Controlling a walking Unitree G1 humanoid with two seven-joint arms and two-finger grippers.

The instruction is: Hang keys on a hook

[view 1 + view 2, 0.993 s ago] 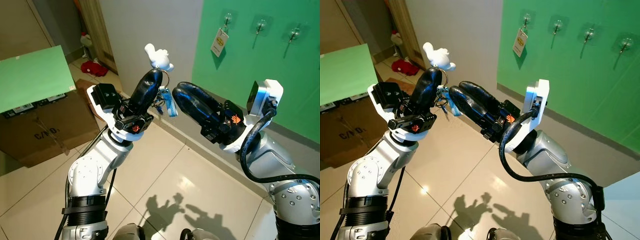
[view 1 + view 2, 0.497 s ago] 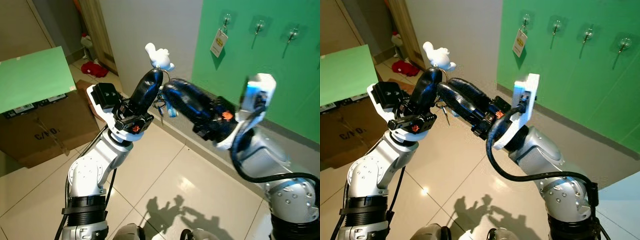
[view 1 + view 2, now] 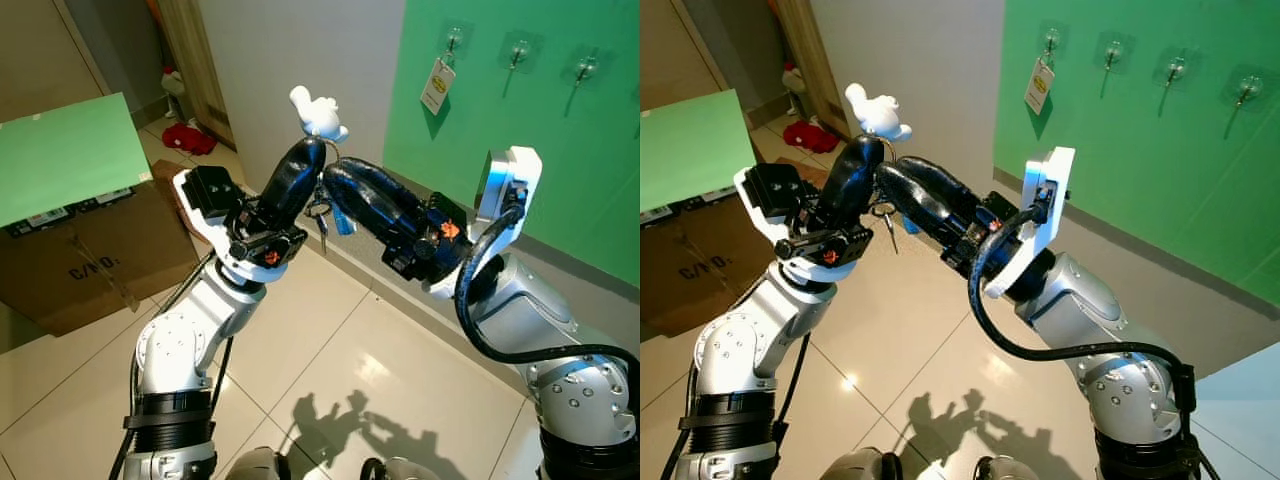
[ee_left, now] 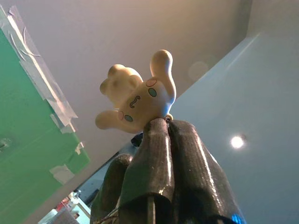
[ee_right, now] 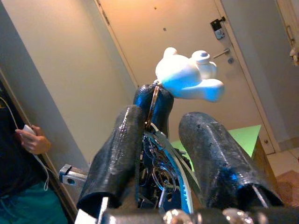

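Observation:
My gripper will carry the ring away, and the white figurine (image 3: 319, 113) will flop down when it does, because a small link (image 5: 157, 83) connects the figurine to the ring.
The key bunch has a white cartoon figurine (image 3: 318, 112) on a ring, with keys and a blue strap (image 3: 324, 214) hanging below. My left gripper (image 3: 308, 152) is raised chest-high and shut on the ring just under the figurine (image 4: 138, 95). My right gripper (image 3: 334, 186) is open and meets it from the right. In the right wrist view its fingers (image 5: 117, 154) straddle the dangling keys (image 5: 161, 172) without closing. Several clear hooks (image 3: 521, 48) are stuck on the green wall panel at upper right, and a white tag (image 3: 437, 86) hangs from the leftmost hook.
A cardboard box (image 3: 80, 260) with a green board (image 3: 60, 160) on it stands on the left. A red cloth (image 3: 190, 137) lies by the wooden doorway. In the right wrist view a person (image 5: 21, 172) stands near a door (image 5: 187, 28). Tiled floor spreads below.
My right gripper has moved left to the left gripper, and its open fingers now sit around the hanging keys. The left arm has stayed put.

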